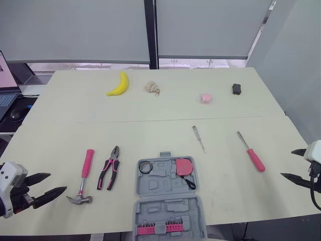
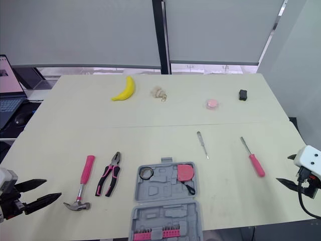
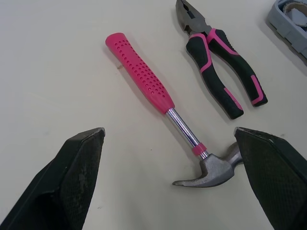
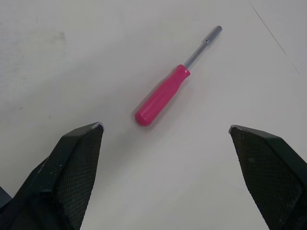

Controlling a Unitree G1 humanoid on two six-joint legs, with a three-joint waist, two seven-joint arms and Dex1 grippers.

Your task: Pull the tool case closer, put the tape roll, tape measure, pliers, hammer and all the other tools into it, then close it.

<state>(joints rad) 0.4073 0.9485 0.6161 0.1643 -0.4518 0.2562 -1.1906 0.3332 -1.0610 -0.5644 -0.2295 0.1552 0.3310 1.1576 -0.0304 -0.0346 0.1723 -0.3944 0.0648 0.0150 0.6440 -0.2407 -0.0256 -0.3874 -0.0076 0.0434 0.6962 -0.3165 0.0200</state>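
The far half of the tool case has a long empty hollow point(image 1: 159, 186) next to the hinge. The pliers point(image 1: 112, 163) will lie flat in it when I lower them.
The grey tool case point(image 1: 168, 210) lies open at the table's front centre. In its far half sit a black tape roll point(image 1: 145, 167) and a pink tape measure point(image 1: 184, 167); a pink bit strip point(image 1: 160, 230) sits in the near half. Left of the case lie the pink-and-black pliers point(image 1: 109, 173) and the pink-handled hammer point(image 1: 84, 176). My left gripper point(image 1: 57, 183) is open, just left of the hammer head point(image 3: 208, 172). A pink screwdriver point(image 1: 252, 153) and a thin metal tool point(image 1: 199, 139) lie to the right of the case. My right gripper point(image 1: 287, 163) hangs open right of the screwdriver point(image 4: 168, 93).
Along the far side of the table are a banana point(image 1: 119, 84), a small beige trinket point(image 1: 152, 88), a pink round object point(image 1: 206, 98) and a small black object point(image 1: 236, 89). A laptop point(image 1: 6, 95) and mouse point(image 1: 16, 114) sit on a side desk at the left.
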